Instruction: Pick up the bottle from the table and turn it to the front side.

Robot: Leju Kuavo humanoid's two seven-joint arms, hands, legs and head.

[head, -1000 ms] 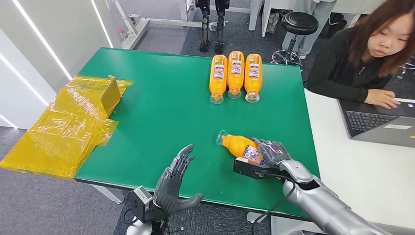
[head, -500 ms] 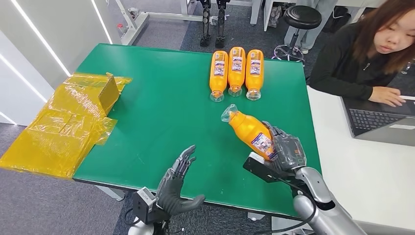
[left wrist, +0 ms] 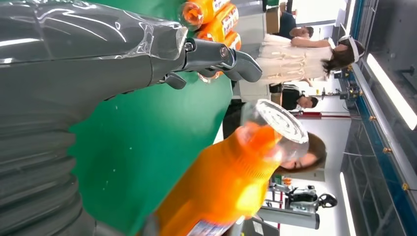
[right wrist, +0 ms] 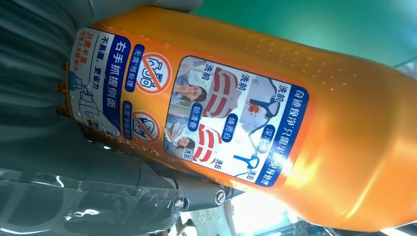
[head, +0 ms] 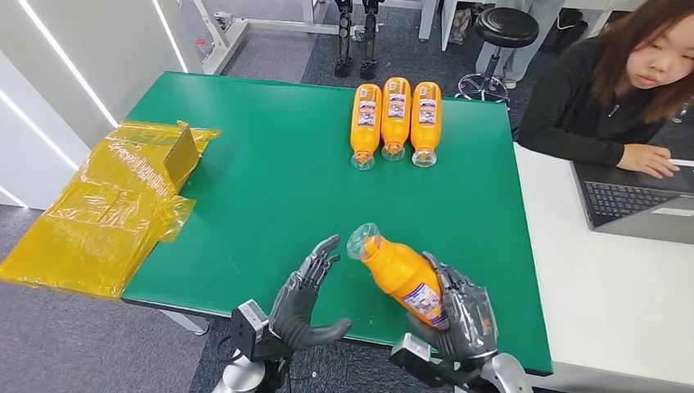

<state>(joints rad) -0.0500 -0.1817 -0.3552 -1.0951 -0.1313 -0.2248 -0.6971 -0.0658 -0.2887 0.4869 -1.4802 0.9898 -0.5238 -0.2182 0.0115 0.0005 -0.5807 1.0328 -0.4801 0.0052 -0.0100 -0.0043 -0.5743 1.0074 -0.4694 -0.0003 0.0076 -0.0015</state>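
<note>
My gripper will lay the orange bottle [head: 408, 282] down on its side, and then the bottle should roll over to another label side, because its smooth shoulder [head: 389, 262] curves all around.
My right hand [head: 462, 315] grips an orange bottle [head: 401, 274] by its lower body, lifted off the green table [head: 270, 188] near the front edge. The bottle tilts with its clear cap toward the upper left. In the right wrist view its blue and white label [right wrist: 196, 115] faces the camera, with grey fingers [right wrist: 74, 182] wrapped beneath it. My left hand [head: 304, 299] is open just left of the bottle, fingers spread, palm toward it. The left wrist view has the bottle [left wrist: 226, 182] close beside the left hand's fingers [left wrist: 216, 54], not touching.
Three more orange bottles [head: 395, 117] lie side by side at the table's far edge. Crumpled yellow wrapping [head: 114, 201] hangs over the left edge. A person [head: 622, 82] sits at a white desk on the right with a laptop [head: 638, 209].
My right hand has lifted the bottle off the table and drawn it back toward me and to the left. The left hand has risen slightly toward the bottle.
</note>
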